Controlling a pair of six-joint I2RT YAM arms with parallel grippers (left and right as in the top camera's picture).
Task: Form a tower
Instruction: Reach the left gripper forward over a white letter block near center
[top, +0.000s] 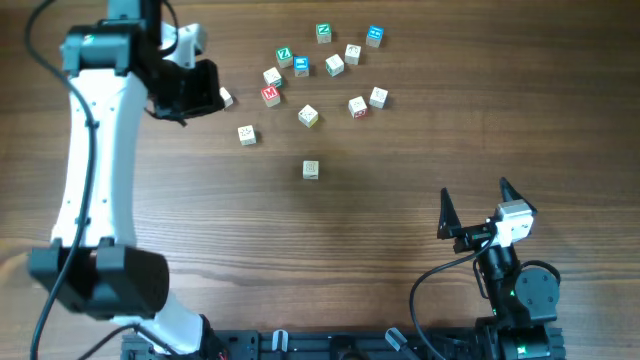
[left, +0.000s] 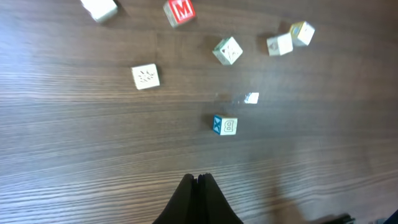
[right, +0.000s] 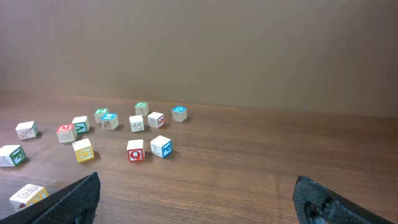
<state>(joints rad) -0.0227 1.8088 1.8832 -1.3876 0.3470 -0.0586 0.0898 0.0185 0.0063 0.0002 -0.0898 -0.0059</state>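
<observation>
I should move my left gripper over next until its open fingers straddle it (left: 225, 125), as the blue-sided cube (top: 311, 170) sits clear of its neighbours and square to my fingers.
No tower is in view; the small printed wooden cubes all lie singly on the brown table. A loose group (top: 334, 64) sits at the back, with a red M cube (top: 270, 95) at its left and one pale cube (top: 311, 170) alone nearer the middle. My left gripper (top: 205, 90) hovers high at the back left, shut on nothing, and partly hides a cube (top: 226, 97). In the left wrist view its fingertips (left: 198, 180) meet above bare wood, short of a blue-sided cube (left: 224, 124). My right gripper (top: 475, 200) stands open at the front right, empty (right: 199, 199).
The right wrist view has a red Q cube (right: 135, 150) and a blue-faced cube (right: 161, 146) side by side, with more cubes behind to the left. A yellow-sided cube (right: 25, 196) lies at the lower left. The arm bases stand at the table's front edge.
</observation>
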